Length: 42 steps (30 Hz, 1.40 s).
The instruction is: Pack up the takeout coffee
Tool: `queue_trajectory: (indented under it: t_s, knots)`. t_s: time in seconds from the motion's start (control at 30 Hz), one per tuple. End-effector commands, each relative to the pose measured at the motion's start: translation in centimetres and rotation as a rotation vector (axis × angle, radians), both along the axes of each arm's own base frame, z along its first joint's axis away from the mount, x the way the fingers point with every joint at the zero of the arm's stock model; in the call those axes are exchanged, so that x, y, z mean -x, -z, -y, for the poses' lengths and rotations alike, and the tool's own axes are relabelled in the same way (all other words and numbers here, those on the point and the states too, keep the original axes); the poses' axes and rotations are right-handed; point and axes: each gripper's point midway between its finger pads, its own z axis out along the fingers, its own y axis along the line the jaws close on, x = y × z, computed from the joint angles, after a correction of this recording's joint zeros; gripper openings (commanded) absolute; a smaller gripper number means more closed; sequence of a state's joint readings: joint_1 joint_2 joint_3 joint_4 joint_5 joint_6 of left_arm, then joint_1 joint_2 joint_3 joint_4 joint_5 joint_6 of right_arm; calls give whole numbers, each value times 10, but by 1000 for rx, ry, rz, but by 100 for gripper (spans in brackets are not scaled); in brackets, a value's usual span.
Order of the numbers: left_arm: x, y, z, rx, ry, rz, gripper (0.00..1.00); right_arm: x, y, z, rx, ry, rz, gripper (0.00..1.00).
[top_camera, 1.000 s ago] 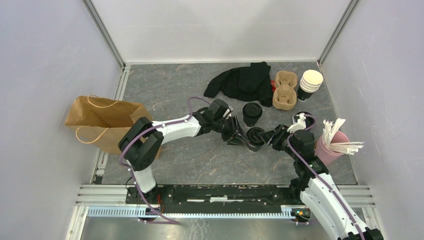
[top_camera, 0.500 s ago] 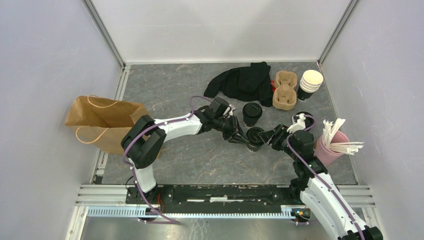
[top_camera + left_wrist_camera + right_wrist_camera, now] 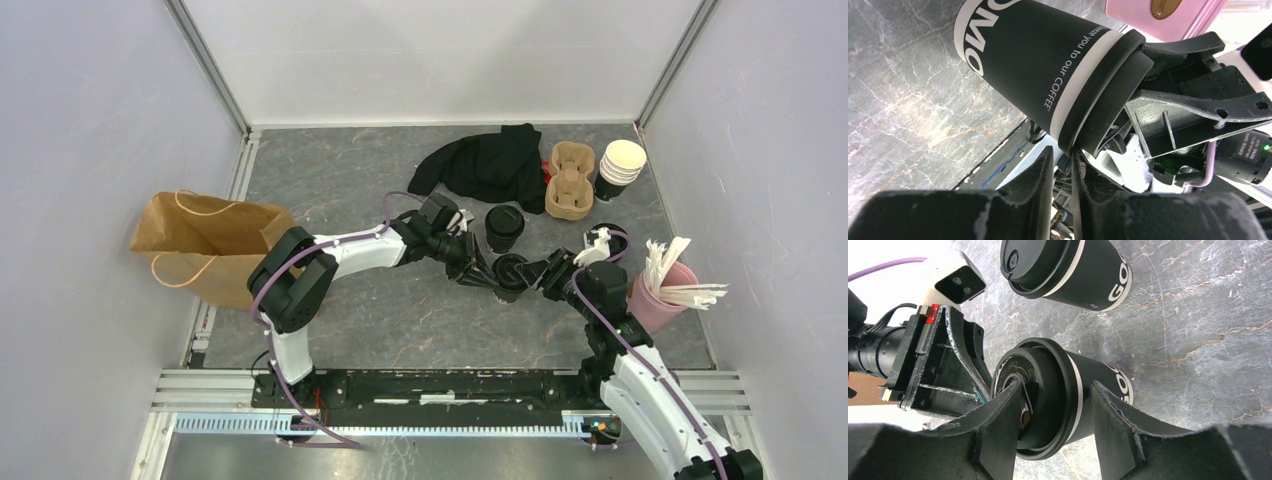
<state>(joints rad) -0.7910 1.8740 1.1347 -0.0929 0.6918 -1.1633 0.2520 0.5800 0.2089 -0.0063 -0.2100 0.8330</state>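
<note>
My left gripper's nearly closed fingers touch only the cup lid's edge (image 3: 1068, 143). I should open them, back away and reach around the lid from beside the free cup (image 3: 507, 252).
Two takeout coffees stand mid-table. One lidded black cup (image 3: 503, 226) stands free and also shows in the right wrist view (image 3: 1073, 270). The other lidded cup (image 3: 512, 270) is between both grippers. My right gripper (image 3: 533, 274) straddles its top (image 3: 1058, 395): one finger lies across the lid, the other against the cup wall. My left gripper (image 3: 489, 277) comes from the left, nearly shut, and the lid's rim (image 3: 1083, 125) sits between its fingertips (image 3: 1045, 167). The cup's white-lettered wall (image 3: 1033, 65) fills the left wrist view.
A brown paper bag (image 3: 205, 245) lies at the left edge. At the back are black cloth (image 3: 485, 165), a cardboard cup carrier (image 3: 569, 180) and a stack of lidless cups (image 3: 620, 165). A pink holder with stirrers (image 3: 665, 285) stands by the right arm.
My left gripper has moved slightly right and back, closing in on the cup's lid. The right gripper and the cup have barely moved.
</note>
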Motion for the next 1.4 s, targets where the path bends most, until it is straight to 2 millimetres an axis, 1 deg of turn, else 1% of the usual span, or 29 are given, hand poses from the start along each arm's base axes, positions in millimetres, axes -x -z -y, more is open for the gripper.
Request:
queue_trajectory:
  t_s: [0.0,0.03,0.13,0.2,0.23,0.3,0.33,0.37,0.4,0.43,0.53,0.63,0.7,0.8,0.9,0.97,1.03,1.1,1.13,1.2,1.27,1.37]
  knots:
    - [12,129,-93,-568,12,45,26,30,66,20,159,-3,-223,57]
    - [7,119,-88,-543,31,81,28,27,57,19,178,-28,-205,58]
    - [-2,80,-61,-395,104,163,39,22,26,11,223,-133,-139,63]
    - [-2,52,-42,-280,156,219,49,23,12,3,229,-201,-129,65]
    - [-2,41,-38,-250,174,250,55,24,9,0,227,-228,-129,66]
    - [-3,21,-34,-202,187,312,64,25,1,-6,216,-271,-124,66]
    - [-4,8,-35,-179,191,348,67,24,-3,-7,214,-278,-121,67]
    - [-4,3,-36,-175,199,371,70,23,-7,-7,215,-277,-113,68]
    - [-7,-10,-37,-159,211,417,73,21,-13,-8,214,-277,-100,69]
    - [-9,-22,-35,-142,223,454,76,20,-17,-9,214,-279,-91,71]
    - [-9,-46,-28,-80,267,505,82,16,-29,-12,211,-297,-74,74]
    - [-11,-53,-20,-52,295,504,84,13,-32,-13,210,-300,-74,78]
    - [-13,-51,-15,-48,311,484,85,12,-30,-14,198,-301,-82,79]
    - [-12,-51,-8,-25,343,457,85,10,-36,-16,173,-299,-80,80]
    - [-10,-49,-3,-7,369,428,85,10,-43,-15,151,-287,-67,85]
    - [-9,-41,-3,-23,375,403,82,12,-42,-11,148,-271,-78,85]
    - [-8,-32,-6,-49,381,380,77,13,-37,-2,179,-242,-99,86]
    - [-7,-29,-8,-65,382,376,72,13,-33,7,199,-218,-106,86]
    - [-7,-29,-9,-64,379,378,70,13,-33,8,194,-218,-102,85]
    - [-8,-32,-9,-58,369,390,67,12,-31,6,156,-225,-87,82]
    - [-8,-33,-9,-54,363,399,66,11,-30,-1,98,-252,-76,78]
    - [-8,-29,-9,-59,360,389,62,11,-26,-10,44,-295,-73,75]
